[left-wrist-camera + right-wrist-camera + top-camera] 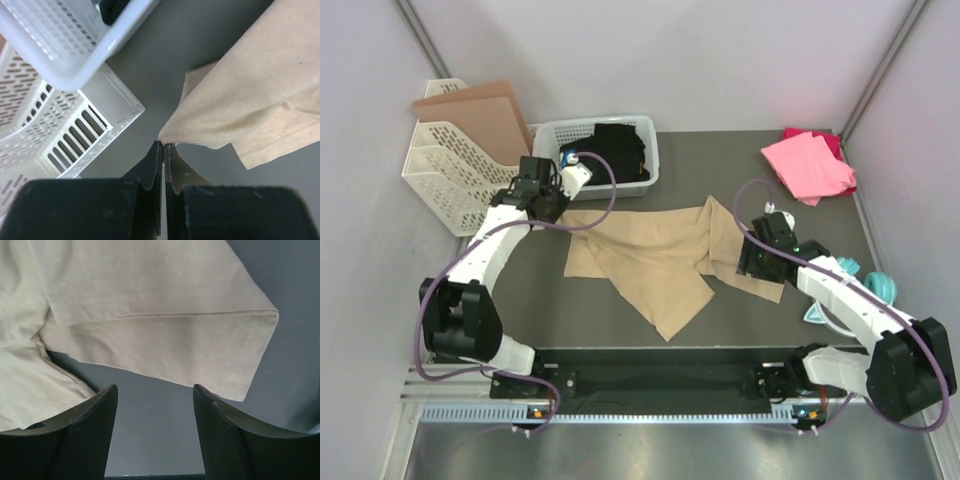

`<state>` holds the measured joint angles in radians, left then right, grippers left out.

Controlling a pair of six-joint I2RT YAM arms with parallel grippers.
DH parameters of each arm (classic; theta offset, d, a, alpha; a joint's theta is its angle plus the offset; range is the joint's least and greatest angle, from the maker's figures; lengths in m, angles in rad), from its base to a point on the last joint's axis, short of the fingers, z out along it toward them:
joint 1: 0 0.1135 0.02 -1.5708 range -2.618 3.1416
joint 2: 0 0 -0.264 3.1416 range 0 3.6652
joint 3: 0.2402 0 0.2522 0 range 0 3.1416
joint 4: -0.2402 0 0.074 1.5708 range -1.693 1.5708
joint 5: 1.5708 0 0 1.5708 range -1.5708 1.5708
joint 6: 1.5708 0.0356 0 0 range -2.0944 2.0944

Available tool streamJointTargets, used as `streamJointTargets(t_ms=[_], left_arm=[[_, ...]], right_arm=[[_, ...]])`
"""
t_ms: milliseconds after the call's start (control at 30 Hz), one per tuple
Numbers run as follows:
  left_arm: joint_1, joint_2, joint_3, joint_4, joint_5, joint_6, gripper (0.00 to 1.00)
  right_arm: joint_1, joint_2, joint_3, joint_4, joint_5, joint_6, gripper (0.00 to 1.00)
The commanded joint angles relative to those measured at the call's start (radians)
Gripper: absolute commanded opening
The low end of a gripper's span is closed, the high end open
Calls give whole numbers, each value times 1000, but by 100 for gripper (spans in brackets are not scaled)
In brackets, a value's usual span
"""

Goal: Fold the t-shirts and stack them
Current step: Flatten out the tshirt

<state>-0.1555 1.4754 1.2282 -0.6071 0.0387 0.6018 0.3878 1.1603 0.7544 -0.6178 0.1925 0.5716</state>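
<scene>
The tan t-shirt (655, 250) will bunch into soft folds and trail behind when I lift its edge and carry it, since loose creases (707, 240) run beside its sleeve.
The tan t-shirt (660, 255) lies spread and creased across the middle of the dark table. My left gripper (552, 205) sits at its far left corner. In the left wrist view the jaws (164, 146) are shut, pinching a corner of the tan cloth (250, 100). My right gripper (752, 262) hovers at the shirt's right sleeve. Its fingers (155, 390) stand open over bare table, with the sleeve hem (160, 340) just beyond the tips. A bright pink t-shirt (808, 165) lies over a darker magenta one (830, 140) at the back right.
A white basket (645, 130) holding black cloth stands just behind the left gripper. Beside it is a white slotted rack (455, 175) with a brown cardboard sheet (485, 115). In the left wrist view both (65, 45) are close. A teal object (868, 282) lies by the right arm.
</scene>
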Motion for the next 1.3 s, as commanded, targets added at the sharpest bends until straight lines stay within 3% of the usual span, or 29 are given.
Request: streamJointTargets(t_ms=[0, 100, 233, 433, 1033, 1200, 1267], left_arm=[[36, 19, -38, 102, -30, 41, 0], [36, 48, 19, 89, -20, 21, 0], [36, 126, 131, 12, 16, -16, 0], [36, 148, 133, 30, 20, -31, 0], [36, 94, 90, 33, 53, -43, 0], [34, 85, 80, 29, 52, -40, 0], [36, 83, 77, 27, 52, -40, 0]], right_arm=[[-6, 12, -6, 59, -4, -7, 61], [6, 29, 13, 88, -98, -18, 58], [148, 48, 57, 90, -168, -16, 57], [307, 75, 1, 162, -246, 91, 57], [321, 243, 5, 217, -125, 33, 52], [321, 280, -9, 266, -131, 31, 45], [321, 289, -20, 297, -136, 31, 33]])
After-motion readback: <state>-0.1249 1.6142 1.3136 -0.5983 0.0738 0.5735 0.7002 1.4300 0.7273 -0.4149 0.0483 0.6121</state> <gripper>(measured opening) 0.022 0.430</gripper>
